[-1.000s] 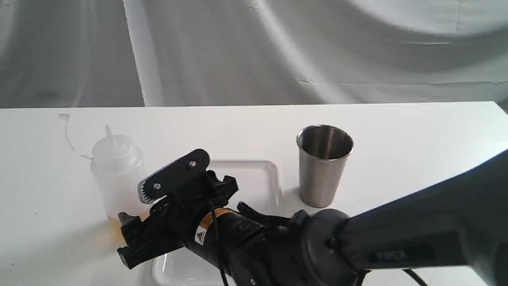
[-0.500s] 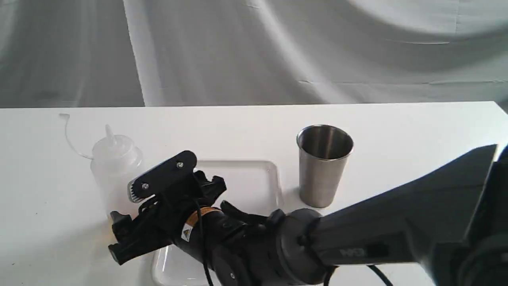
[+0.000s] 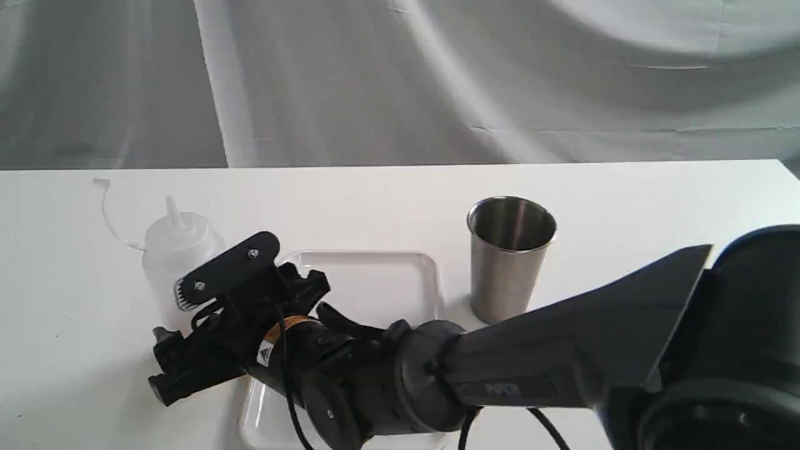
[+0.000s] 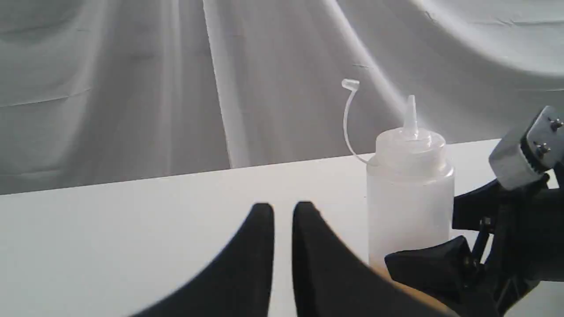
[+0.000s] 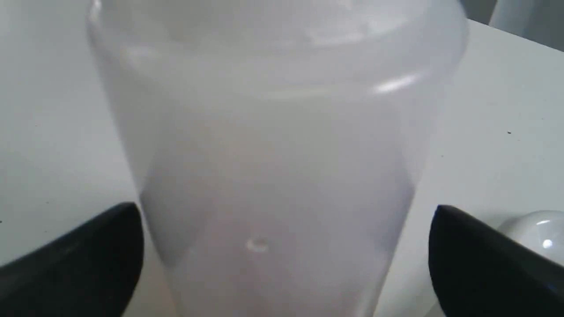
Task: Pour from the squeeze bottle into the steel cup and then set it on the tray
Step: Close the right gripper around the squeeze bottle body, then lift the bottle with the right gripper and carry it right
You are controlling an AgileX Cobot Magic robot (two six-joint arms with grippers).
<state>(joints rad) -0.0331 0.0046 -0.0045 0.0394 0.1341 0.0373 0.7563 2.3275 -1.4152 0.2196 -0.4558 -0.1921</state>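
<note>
I can see that the cap strap holds itself up [image 3: 109, 224] from the squeeze bottle's neck, so I expect its loose end [image 3: 102, 182] to stick out over the steel cup when I pour.
The squeeze bottle [image 3: 178, 247] stands upright at the table's left, its cap strap curling up beside it and its lower part hidden. My right gripper [image 3: 169, 340] has reached across from the right and is open, one finger on each side of the bottle's body. In the right wrist view the squeeze bottle [image 5: 282, 154] fills the gap between the fingers of the right gripper [image 5: 286, 259]; I cannot tell whether they touch it. The steel cup [image 3: 509, 262] stands right of the tray [image 3: 400, 259]. My left gripper [image 4: 283, 211] is nearly closed and empty, left of the squeeze bottle [image 4: 410, 198].
The white table [image 3: 656, 200] ends at a grey draped cloth [image 3: 400, 81] behind. The right arm [image 3: 562, 356] lies low across the tray's near half and in front of the cup. A corner of the tray [image 5: 539, 229] shows in the right wrist view.
The right arm has slid left across the tray, bringing its open fingers from beside the bottle to either side of it. Bottle, cup and tray have not moved.
</note>
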